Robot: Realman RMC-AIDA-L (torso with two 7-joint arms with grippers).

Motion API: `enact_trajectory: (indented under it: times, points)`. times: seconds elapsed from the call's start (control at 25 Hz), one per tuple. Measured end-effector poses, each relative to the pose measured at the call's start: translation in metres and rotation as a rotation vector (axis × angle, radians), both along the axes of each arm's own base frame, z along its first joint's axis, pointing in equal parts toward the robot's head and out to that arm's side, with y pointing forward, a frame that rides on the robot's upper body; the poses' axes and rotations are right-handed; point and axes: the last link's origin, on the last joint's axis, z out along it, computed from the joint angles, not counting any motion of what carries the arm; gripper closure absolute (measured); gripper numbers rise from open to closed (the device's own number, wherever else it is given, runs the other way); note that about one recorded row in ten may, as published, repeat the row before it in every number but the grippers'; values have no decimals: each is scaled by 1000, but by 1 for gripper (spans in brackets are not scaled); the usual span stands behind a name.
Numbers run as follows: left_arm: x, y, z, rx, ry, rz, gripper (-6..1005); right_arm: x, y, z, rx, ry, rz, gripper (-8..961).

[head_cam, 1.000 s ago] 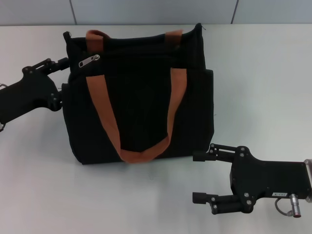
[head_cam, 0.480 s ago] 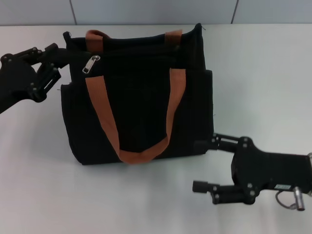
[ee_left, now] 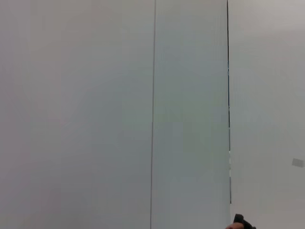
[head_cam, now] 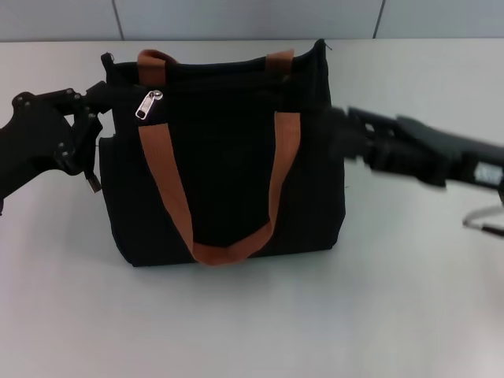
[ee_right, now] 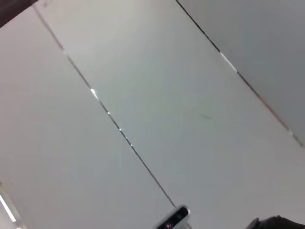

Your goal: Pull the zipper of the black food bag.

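Note:
My left gripper is at the bag's edge (head_cam: pixel 116 116) beside the zipper, so it should steady the bag while my right gripper takes the silver zipper pull (head_cam: pixel 148 104).
The black food bag (head_cam: pixel 228 157) lies on the white table, with two orange-brown strap handles (head_cam: pixel 161 173) across its front. The small silver zipper pull (head_cam: pixel 148 103) sits at the bag's upper left, on a black zip line. My left gripper (head_cam: pixel 98 135) is nearly closed on the bag's left edge, near the top corner, a little left of the zipper. My right gripper (head_cam: pixel 342 130) is raised by the bag's right side and shows as a blur. Neither wrist view shows the bag or the zipper.
The white table (head_cam: pixel 252 315) stretches in front of the bag and to both sides. Grey wall panels (head_cam: pixel 236 17) stand behind the table's far edge. The wrist views show mostly grey panels and seams (ee_left: pixel 153 114).
My right arm has swung up from the table's front right to the bag's right side. My left gripper has shifted slightly along the bag's left edge. The bag has stayed put.

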Motion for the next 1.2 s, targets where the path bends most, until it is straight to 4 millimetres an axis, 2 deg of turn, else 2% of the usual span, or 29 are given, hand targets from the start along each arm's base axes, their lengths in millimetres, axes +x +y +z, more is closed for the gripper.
enact_trajectory:
  times: [0.36,0.48,0.72,0.8,1.2]
  points:
    - [0,-1,0,7,-31,11,984,-48,52,-3,-92,-76,-52,143]
    - [-1,-2,-2,4,-39,15,984,-61,62,-9,-131,-117,-69,143]
    - [0,-3,-3,1,-44,15,984,-82,75,-27,-283,-214,-154,230]
    - [0,-2,-3,1,-45,13,984,-87,78,-29,-318,-230,-181,437]
    - [0,-5,-6,5,-51,9,984,-104,85,-44,-443,-328,-270,592]
